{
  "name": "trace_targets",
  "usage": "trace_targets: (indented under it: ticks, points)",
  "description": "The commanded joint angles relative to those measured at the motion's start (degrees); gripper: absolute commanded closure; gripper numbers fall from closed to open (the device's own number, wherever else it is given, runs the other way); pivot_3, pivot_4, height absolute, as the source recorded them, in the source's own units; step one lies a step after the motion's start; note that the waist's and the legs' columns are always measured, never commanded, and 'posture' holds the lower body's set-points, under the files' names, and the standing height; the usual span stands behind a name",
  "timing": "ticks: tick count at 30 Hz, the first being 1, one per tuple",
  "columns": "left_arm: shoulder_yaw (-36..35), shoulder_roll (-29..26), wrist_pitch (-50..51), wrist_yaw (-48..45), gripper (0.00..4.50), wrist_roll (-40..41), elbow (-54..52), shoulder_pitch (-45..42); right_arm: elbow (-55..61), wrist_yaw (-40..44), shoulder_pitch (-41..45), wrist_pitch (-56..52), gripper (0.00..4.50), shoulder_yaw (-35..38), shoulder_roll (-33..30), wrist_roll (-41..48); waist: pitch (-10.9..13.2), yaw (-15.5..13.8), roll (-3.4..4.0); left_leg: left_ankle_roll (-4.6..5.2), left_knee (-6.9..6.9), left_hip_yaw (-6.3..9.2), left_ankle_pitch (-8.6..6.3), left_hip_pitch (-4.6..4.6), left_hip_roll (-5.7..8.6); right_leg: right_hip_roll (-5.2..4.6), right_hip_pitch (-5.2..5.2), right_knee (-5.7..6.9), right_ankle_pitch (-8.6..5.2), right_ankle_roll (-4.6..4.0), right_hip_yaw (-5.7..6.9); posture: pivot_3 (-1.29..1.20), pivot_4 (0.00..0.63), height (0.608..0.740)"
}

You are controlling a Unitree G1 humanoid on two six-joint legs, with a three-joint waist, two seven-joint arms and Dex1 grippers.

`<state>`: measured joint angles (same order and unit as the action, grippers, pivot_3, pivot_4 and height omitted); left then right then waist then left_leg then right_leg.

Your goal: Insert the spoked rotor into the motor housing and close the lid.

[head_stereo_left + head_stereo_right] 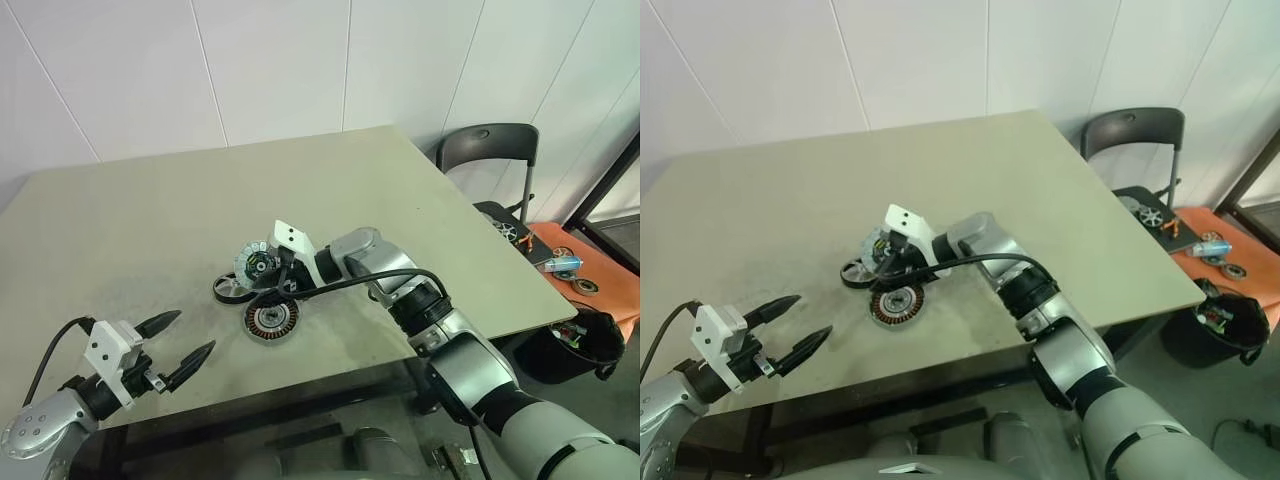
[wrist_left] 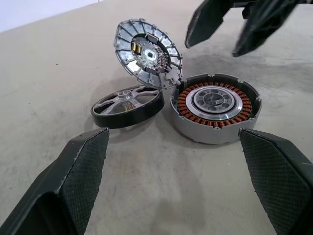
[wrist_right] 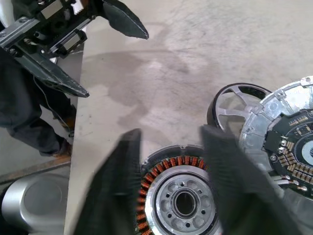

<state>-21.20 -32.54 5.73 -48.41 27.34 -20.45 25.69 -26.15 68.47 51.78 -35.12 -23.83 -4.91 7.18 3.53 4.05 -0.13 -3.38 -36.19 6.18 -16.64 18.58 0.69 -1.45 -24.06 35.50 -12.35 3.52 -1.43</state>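
Next, my right gripper moves back and lets my left gripper reach the rotor's free rim, because the lid leans over the rotor on my right gripper's side.
The motor housing, a round metal disc with copper windings, lies flat on the table. Beside it the black spoked rotor lies flat, touching its side. The lid stands tilted with its segmented face showing, its lower edge resting where rotor and housing meet. My right gripper hovers just above the housing, open with nothing between its fingers, close to the lid but apart from it. My left gripper is open near the table's front left edge, pointing at the parts from a distance.
The beige table has bare room all around the three parts. Off its right side stand a black chair, an orange surface with small parts and a black bin.
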Motion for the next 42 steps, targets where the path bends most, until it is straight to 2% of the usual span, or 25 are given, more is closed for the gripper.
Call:
trace_targets:
  ticks: [1,3,16,28,37,42]
  points:
    - [-0.67,-0.8,-0.5,0.04,0.0,-0.07,-1.32,-0.64,-0.49,-0.56,0.31,0.2,3.78,1.29,0.67,1.09,0.0,0.0,0.0,0.0,0.0,0.0,0.0,0.01,0.0,0.0,0.0,0.0,0.0,0.0,0.0,0.0,0.0,0.74]
    - [-0.69,-0.83,-0.47,-0.01,0.0,-0.1,-1.26,-0.67,-1.27,-0.93,-0.21,0.85,4.48,0.8,0.77,0.73,0.0,0.0,0.0,0.0,0.0,0.0,0.0,0.01,0.0,0.0,0.0,-0.01,0.0,0.0,0.0,0.0,0.0,0.74]
    - [-0.79,-0.7,-0.35,0.21,0.0,-0.25,-1.61,-0.63,-10.89,-1.33,-4.36,5.92,4.48,-4.22,-0.06,-4.86,-0.03,0.07,-0.02,0.0,0.0,-0.02,0.0,-0.05,0.0,0.0,0.04,0.0,0.0,0.0,-0.01,0.0,0.0,0.74]
    - [-1.02,-0.9,0.16,0.53,0.0,-0.26,-1.85,-0.59,-6.84,-1.99,0.29,0.63,4.48,7.01,3.9,4.42,-0.03,0.04,0.01,0.0,0.01,0.0,0.0,-0.09,-0.01,0.01,0.08,0.0,0.0,0.0,-0.01,0.0,0.0,0.74]
    - [-1.15,-0.92,0.42,0.99,0.0,-0.05,-2.47,-0.16,-8.22,-0.09,-3.16,3.95,4.48,1.2,1.49,-0.25,-0.04,-0.01,-0.01,0.0,0.04,-0.01,0.0,-0.04,0.0,-0.01,0.04,-0.04,0.0,0.0,-0.01,0.0,0.0,0.74]
    - [-1.15,-1.05,0.96,1.34,0.0,0.17,-2.95,-0.21,-13.27,-2.26,-4.75,6.53,4.48,-2.66,0.47,-5.24,-0.05,0.05,0.01,0.0,0.04,-0.03,0.0,-0.1,0.0,0.0,0.07,-0.02,0.0,0.0,-0.01,0.0,0.0,0.74]
